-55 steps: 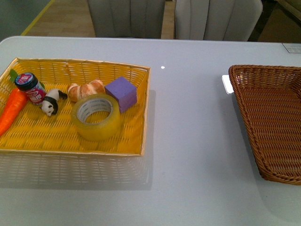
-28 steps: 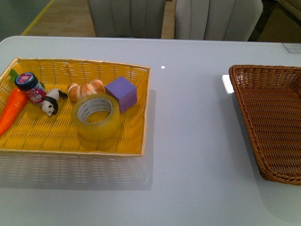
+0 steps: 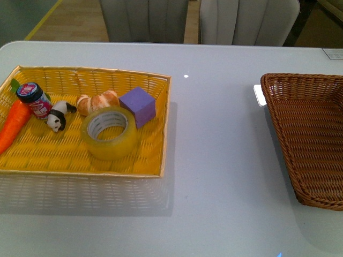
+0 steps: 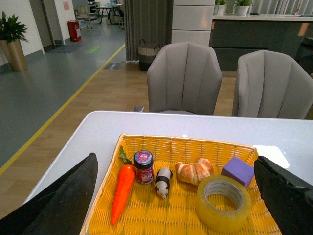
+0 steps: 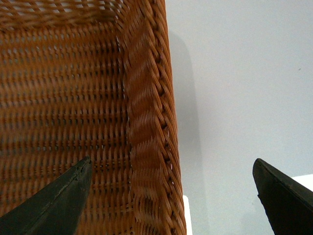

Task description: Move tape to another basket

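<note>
The brown basket (image 3: 312, 140) will go a little crooked when I carry it toward the tray, because my right gripper straddles just one side of the braided rim (image 5: 165, 122).
The tape (image 3: 110, 132), a yellowish translucent roll with a white core, lies flat in the yellow woven tray (image 3: 80, 167) near its right side; it also shows in the left wrist view (image 4: 223, 202). The dark brown wicker basket (image 3: 278, 85) stands at the table's right edge, apart from the tray. Neither arm shows in the front view. My left gripper (image 4: 178, 200) is open, above and well short of the tray, its black fingers (image 4: 63, 200) far apart. My right gripper (image 5: 171, 200) is open above the brown basket's braided rim (image 5: 149, 122).
In the tray lie a purple cube (image 3: 138, 106), a croissant (image 3: 97, 101), a toy panda (image 3: 58, 116), a small jar (image 3: 33, 99) and a toy carrot (image 3: 13, 126). A white card (image 3: 259, 95) lies by the brown basket. Two grey chairs (image 3: 246, 21) stand behind the table.
</note>
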You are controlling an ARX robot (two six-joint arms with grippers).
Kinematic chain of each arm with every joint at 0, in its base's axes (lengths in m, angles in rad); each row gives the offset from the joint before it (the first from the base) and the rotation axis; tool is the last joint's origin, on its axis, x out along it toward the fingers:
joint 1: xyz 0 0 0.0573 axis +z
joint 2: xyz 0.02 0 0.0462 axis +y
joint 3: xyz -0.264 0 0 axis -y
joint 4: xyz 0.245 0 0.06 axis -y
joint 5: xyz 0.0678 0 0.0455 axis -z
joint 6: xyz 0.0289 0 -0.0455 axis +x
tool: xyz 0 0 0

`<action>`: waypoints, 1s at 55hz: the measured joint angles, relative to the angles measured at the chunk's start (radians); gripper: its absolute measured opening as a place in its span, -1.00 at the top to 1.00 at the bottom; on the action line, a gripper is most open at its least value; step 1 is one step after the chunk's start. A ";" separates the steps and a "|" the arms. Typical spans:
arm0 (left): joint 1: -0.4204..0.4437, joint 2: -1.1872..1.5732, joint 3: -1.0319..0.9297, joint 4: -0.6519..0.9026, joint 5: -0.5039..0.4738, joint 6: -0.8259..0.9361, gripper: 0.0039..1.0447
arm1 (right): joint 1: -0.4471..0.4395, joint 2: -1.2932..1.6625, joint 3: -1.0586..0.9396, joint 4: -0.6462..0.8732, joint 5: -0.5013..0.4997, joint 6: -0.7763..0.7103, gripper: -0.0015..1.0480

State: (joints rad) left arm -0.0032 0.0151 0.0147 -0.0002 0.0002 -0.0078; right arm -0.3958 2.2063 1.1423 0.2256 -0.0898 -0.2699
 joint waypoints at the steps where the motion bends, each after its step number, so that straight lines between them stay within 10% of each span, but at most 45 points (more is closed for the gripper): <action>1: 0.000 0.000 0.000 0.000 0.000 0.000 -0.83 | 0.000 0.005 0.004 -0.002 0.000 -0.002 -0.83; 12: 0.000 0.000 0.000 0.000 0.000 0.000 -0.83 | 0.000 0.066 0.047 -0.011 0.013 -0.015 -0.77; 42: 0.000 0.000 0.000 0.000 0.000 0.000 -0.83 | 0.042 0.039 -0.080 0.029 -0.065 0.093 0.85; 55: 0.000 0.000 0.000 0.000 0.000 0.000 -0.83 | 0.174 -0.043 -0.181 0.080 -0.068 0.263 0.91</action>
State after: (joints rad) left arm -0.0032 0.0151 0.0147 -0.0002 0.0002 -0.0078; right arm -0.2218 2.1628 0.9615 0.3058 -0.1581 -0.0071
